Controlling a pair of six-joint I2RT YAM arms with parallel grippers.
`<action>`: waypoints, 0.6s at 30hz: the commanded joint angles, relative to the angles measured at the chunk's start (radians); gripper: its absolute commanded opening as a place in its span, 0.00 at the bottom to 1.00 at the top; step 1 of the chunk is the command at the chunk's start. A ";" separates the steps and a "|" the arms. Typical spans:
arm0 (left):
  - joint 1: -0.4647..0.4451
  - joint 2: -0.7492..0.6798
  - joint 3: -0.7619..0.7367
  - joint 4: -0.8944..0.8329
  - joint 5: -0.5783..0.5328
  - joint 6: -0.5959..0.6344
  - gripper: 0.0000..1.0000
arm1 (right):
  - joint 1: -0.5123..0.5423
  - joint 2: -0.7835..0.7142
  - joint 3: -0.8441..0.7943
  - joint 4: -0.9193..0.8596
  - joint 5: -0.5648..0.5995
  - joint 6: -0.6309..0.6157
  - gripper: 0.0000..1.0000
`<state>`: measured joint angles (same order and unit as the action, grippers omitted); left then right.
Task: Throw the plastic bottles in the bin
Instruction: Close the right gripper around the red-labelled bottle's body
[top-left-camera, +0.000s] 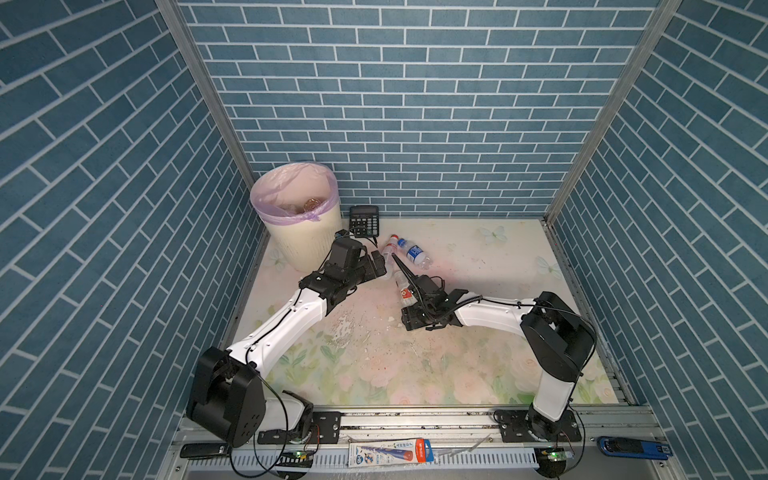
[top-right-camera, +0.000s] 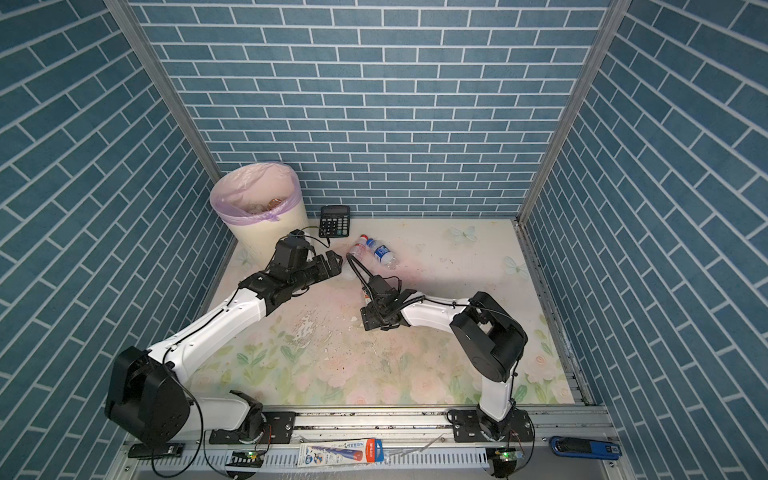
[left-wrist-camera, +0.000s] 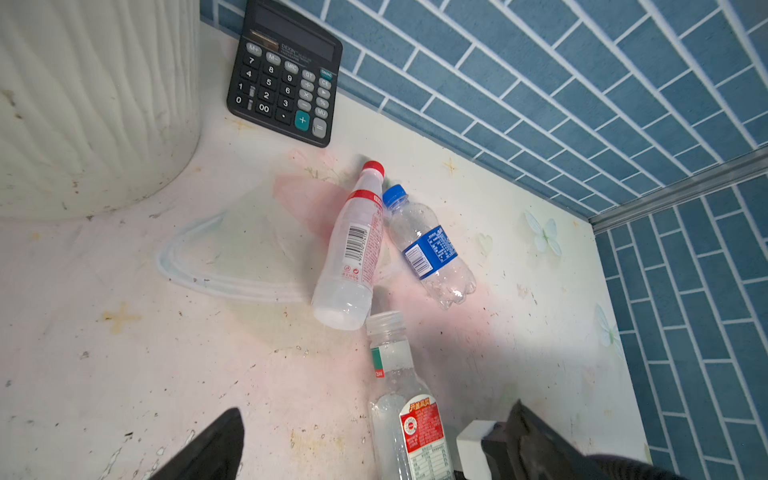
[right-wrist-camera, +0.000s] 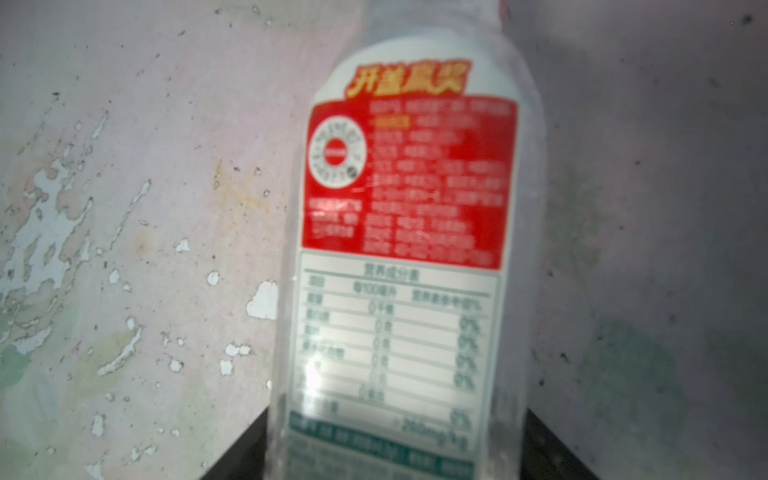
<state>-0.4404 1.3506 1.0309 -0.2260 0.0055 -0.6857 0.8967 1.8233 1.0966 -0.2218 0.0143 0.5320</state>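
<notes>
I expect the clear red-labelled bottle (left-wrist-camera: 408, 408) to settle all the way inside when I drop it there, because the bottles inside the bin (top-left-camera: 312, 205) are lower than the bin's lilac rim.
Three plastic bottles lie near the back wall. A white red-capped bottle (top-left-camera: 389, 246) (left-wrist-camera: 355, 249) touches a clear blue-labelled bottle (top-left-camera: 416, 252) (left-wrist-camera: 430, 249). The third, a clear uncapped bottle with a red label (top-left-camera: 403, 284) (left-wrist-camera: 409, 424) (right-wrist-camera: 407, 249), lies on the table. My right gripper (right-wrist-camera: 397, 440) is shut on it, with a finger against each side of its lower body. My left gripper (top-left-camera: 382, 266) (left-wrist-camera: 374, 444) stands open just left of that bottle's neck, holding nothing. The bin (top-left-camera: 299, 241) (left-wrist-camera: 83, 104), cream with a lilac liner, stands in the back left corner with something brown inside.
A black calculator (top-left-camera: 364, 221) (left-wrist-camera: 286, 79) leans at the back wall between the bin and the bottles. Blue brick-pattern walls close the left, back and right. A pencil pack (top-left-camera: 390, 453) and a blue tool (top-left-camera: 633, 446) lie on the front rail.
</notes>
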 joint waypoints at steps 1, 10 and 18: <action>0.006 -0.014 -0.016 0.010 0.012 0.002 0.99 | -0.007 -0.042 -0.039 -0.035 0.072 -0.011 0.63; 0.006 0.059 -0.005 0.059 0.072 -0.030 0.99 | -0.056 -0.153 -0.118 -0.013 0.054 -0.026 0.46; 0.006 0.138 0.031 0.110 0.153 -0.058 0.99 | -0.092 -0.220 -0.111 -0.021 0.016 -0.051 0.44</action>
<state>-0.4370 1.4696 1.0332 -0.1497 0.1192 -0.7300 0.8139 1.6505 0.9989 -0.2317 0.0429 0.5030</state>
